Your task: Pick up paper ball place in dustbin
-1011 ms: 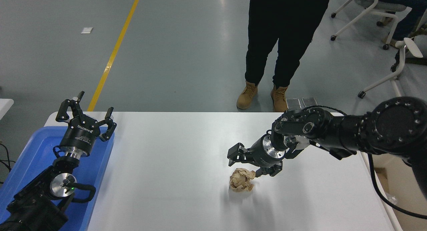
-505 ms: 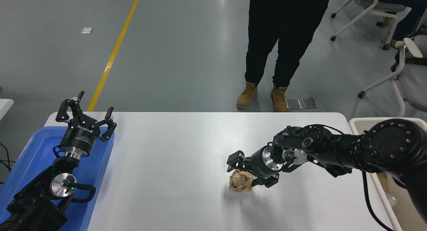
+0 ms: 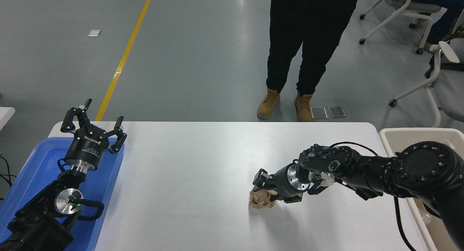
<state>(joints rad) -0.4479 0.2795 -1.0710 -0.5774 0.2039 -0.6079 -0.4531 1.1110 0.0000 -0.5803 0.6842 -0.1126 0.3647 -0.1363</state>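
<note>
My gripper is about to lift the tan paper ball (image 3: pixel 261 199), which will stay in one compact lump because tight creases (image 3: pixel 258 201) bunch the paper together.
The tan, crumpled paper ball (image 3: pixel 260 201) lies on the white table (image 3: pixel 188 178), right of its middle. My right gripper (image 3: pixel 269 193) comes in from the right and is down over the ball. Its fingers have closed on the ball's right half and hide part of it. The ball rests on the table. The cream dustbin (image 3: pixel 417 133) stands off the table's right end, partly hidden behind my right arm. My left gripper (image 3: pixel 93 121) is parked open at the lower left.
A blue tray (image 3: pixel 32 167) sits under my left arm at the table's left end. A person in dark trousers and tan boots (image 3: pixel 269 103) stands at the far side. White chairs (image 3: pixel 431 80) stand at the upper right.
My right gripper has dropped from above the paper ball to down around it. The ball has stayed in place. The left arm has not moved.
</note>
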